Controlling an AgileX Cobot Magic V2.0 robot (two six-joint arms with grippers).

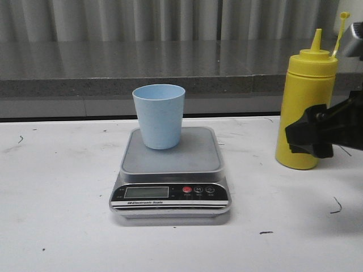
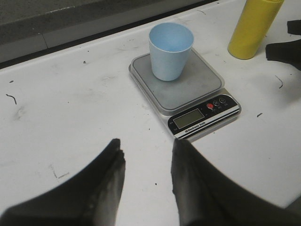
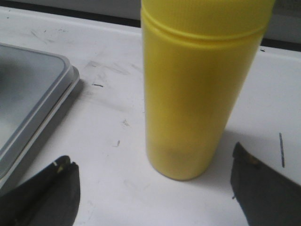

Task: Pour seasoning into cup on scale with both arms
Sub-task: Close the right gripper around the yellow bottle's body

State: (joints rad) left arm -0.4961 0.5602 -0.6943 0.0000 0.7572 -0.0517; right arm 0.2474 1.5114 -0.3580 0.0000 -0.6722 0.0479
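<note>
I expect the dangling cap [image 1: 344,15] to stay attached and come along when I tip the yellow seasoning bottle, because a thin strap [image 1: 338,42] joins the cap to the bottle.
The pale blue cup [image 1: 159,115] stands upright on the silver-grey scale [image 1: 170,170] in the middle of the table; both also show in the left wrist view, the cup [image 2: 170,51] on the scale [image 2: 188,92]. The yellow seasoning bottle [image 1: 305,107] stands upright at the right, its cap hanging off the nozzle. My right gripper [image 1: 309,136] is open just in front of the bottle's lower part; in the right wrist view the bottle [image 3: 195,84] stands beyond the wide-open right gripper [image 3: 155,162], untouched. My left gripper [image 2: 146,150] is open and empty, short of the scale.
A grey stone ledge [image 1: 113,73] and a curtain run along the back of the white table [image 1: 57,198]. The table shows small dark scuff marks.
</note>
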